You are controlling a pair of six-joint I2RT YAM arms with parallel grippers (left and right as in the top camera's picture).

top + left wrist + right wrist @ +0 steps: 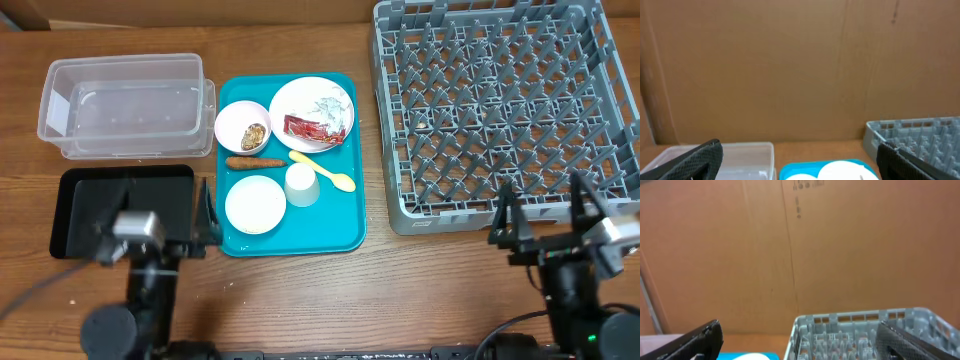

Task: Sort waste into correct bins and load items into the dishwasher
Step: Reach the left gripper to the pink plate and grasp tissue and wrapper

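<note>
The red-and-silver wrapper (312,130) is on the plate, so next my left gripper moves the wrapper to the clear tub (128,105) before the plate goes into the rack.
A teal tray (340,235) holds a round plate (300,100) with a red-and-silver wrapper (316,129) and white paper (328,104), a bowl (236,116) with a brown lump (254,135), an orange-brown stick (254,162), a yellow spoon (322,172), an upturned white cup (301,184) and an empty bowl (255,204). The clear tub (125,105) and black tray (90,205) lie at the left. The grey dish rack (500,110) is at the right. My left gripper (205,215) is open near the teal tray's left edge. My right gripper (545,215) is open at the rack's front edge.
A brown cardboard wall (790,65) stands behind the table. The left wrist view shows the tub (747,157), the teal tray (805,170) and the rack (920,132). The right wrist view shows the rack (850,330).
</note>
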